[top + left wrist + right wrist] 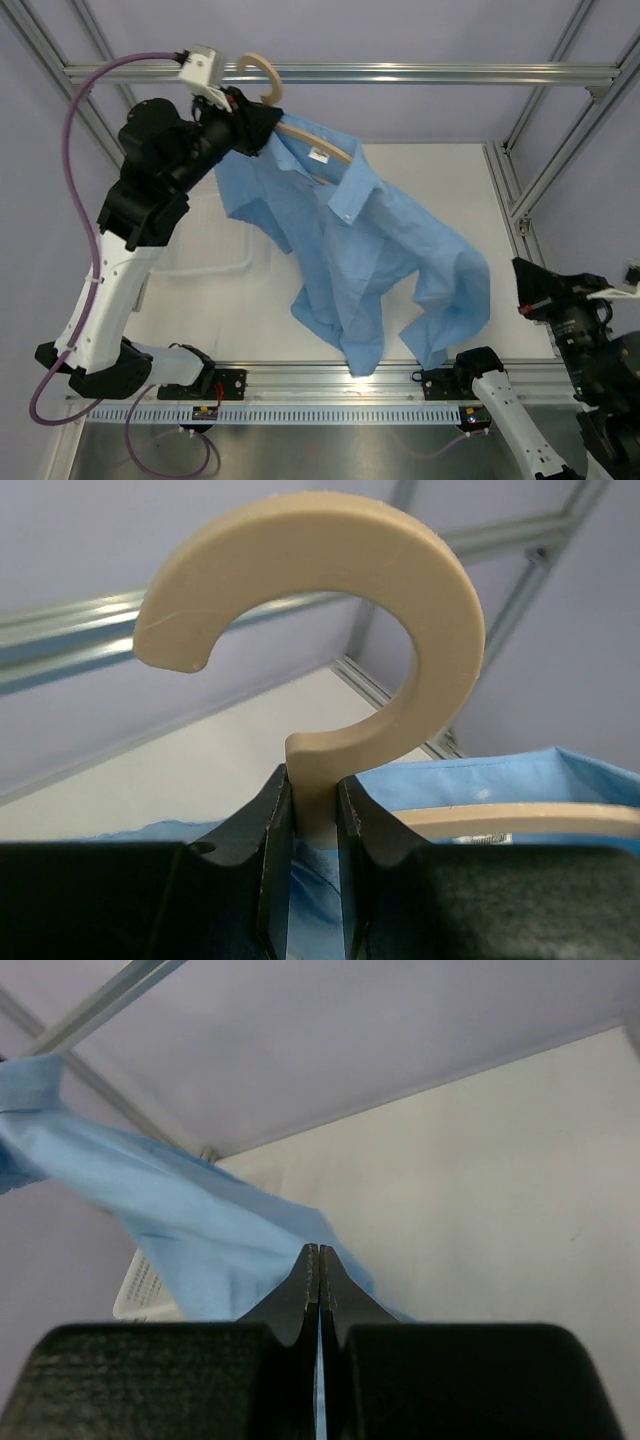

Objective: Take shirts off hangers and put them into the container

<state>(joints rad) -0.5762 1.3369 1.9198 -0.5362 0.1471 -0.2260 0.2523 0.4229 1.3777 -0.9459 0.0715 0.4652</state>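
Note:
The light blue shirt is wrapped around the hanger's far end [347, 158], so the robot's left gripper should keep the hanger raised while its right gripper comes to the shirt's shoulder [369, 180].
High at the back left, my left gripper [248, 108] [313, 782] is shut on the neck of the beige hanger [263, 72] [400, 590], just under its rounded hook. The light blue shirt [370, 255] [560, 775] hangs from the hanger by its collar and drapes down and to the right over the table. My right gripper [520, 285] [319, 1252] sits low at the right with its jaws pressed together. In the top view a strip of table separates it from the shirt's sleeve edge [200, 1230]. Part of the container [236, 264] [140, 1288] shows left of the shirt, mostly covered.
A silver frame bar [400, 73] runs across the back just behind the hanger hook, and slanted frame posts [560, 150] stand at the right. The white table [440, 190] lies under the shirt, with a rail [330, 378] along its near edge.

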